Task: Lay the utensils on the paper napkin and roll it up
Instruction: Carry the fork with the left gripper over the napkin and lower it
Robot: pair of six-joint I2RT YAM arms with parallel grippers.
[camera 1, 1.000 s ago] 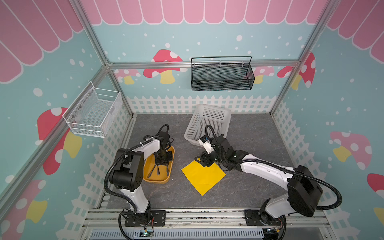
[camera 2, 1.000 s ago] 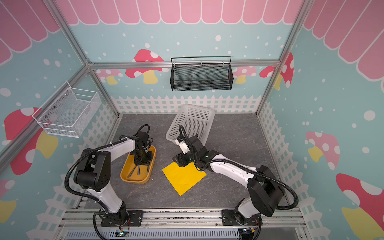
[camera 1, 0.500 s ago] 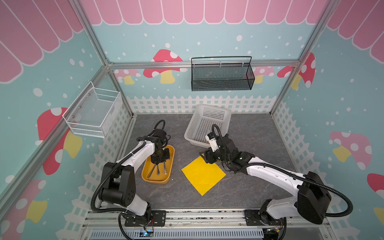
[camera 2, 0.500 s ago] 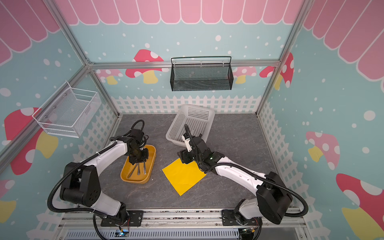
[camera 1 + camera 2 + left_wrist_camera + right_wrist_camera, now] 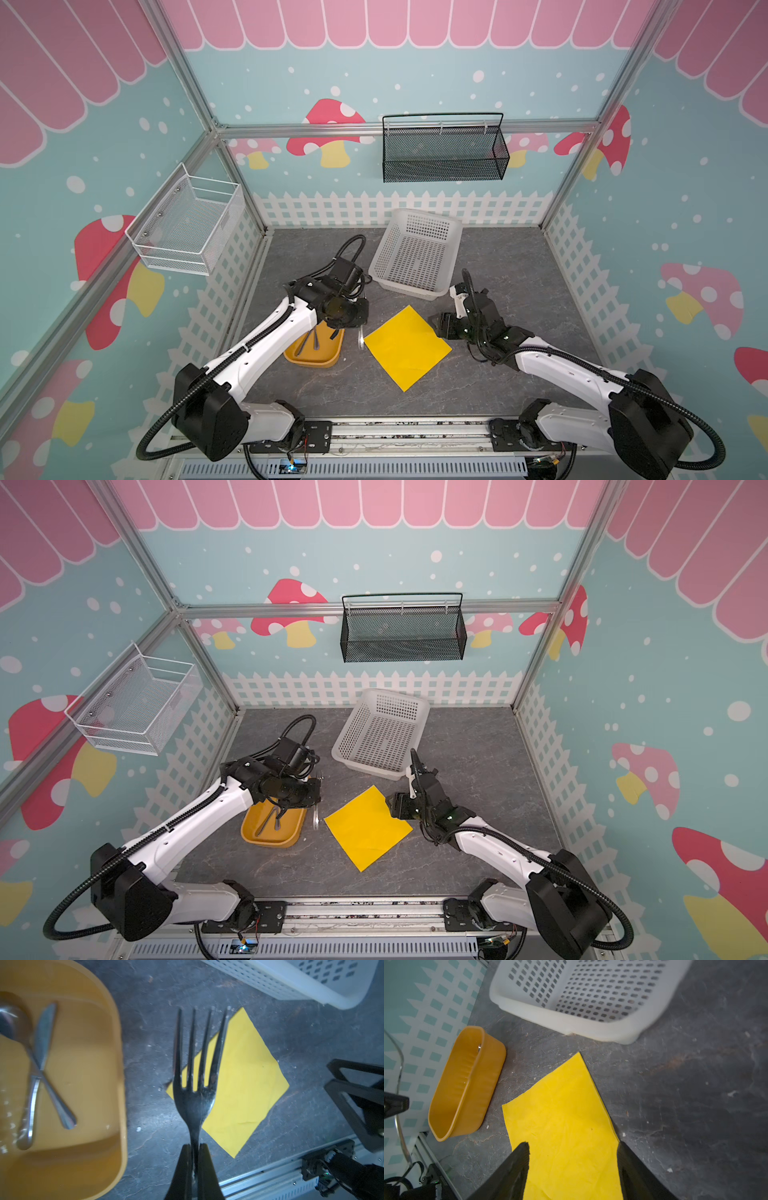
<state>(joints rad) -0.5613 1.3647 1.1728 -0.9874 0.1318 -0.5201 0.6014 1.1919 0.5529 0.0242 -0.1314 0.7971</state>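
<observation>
My left gripper is holding the fork clear of the orange tray and the napkin is flat and empty, so it should keep carrying the fork until it rests on the napkin (image 5: 409, 346).
My left gripper (image 5: 195, 1147) is shut on the handle of the fork (image 5: 195, 1076), whose tines point out over the near-left corner of the paper napkin (image 5: 239, 1084). In both top views the fork (image 5: 360, 334) (image 5: 316, 812) hangs between the orange tray (image 5: 309, 360) and the yellow napkin (image 5: 405, 347) (image 5: 368, 827). The knife (image 5: 43, 1043) and spoon (image 5: 12, 1022) lie crossed in the tray (image 5: 121, 1084). My right gripper (image 5: 573, 1147) is open and empty, low over the napkin's (image 5: 562, 1118) right corner (image 5: 436, 326).
A white perforated basket (image 5: 409, 291) stands just behind the napkin, close to both grippers. A black mesh basket (image 5: 442, 153) hangs on the back wall and a white wire basket (image 5: 187, 224) on the left wall. The rail (image 5: 270, 1176) runs along the front.
My left gripper has risen out of the tray with the fork and swung right toward the napkin. My right gripper has drawn back rightward to the napkin's right corner.
</observation>
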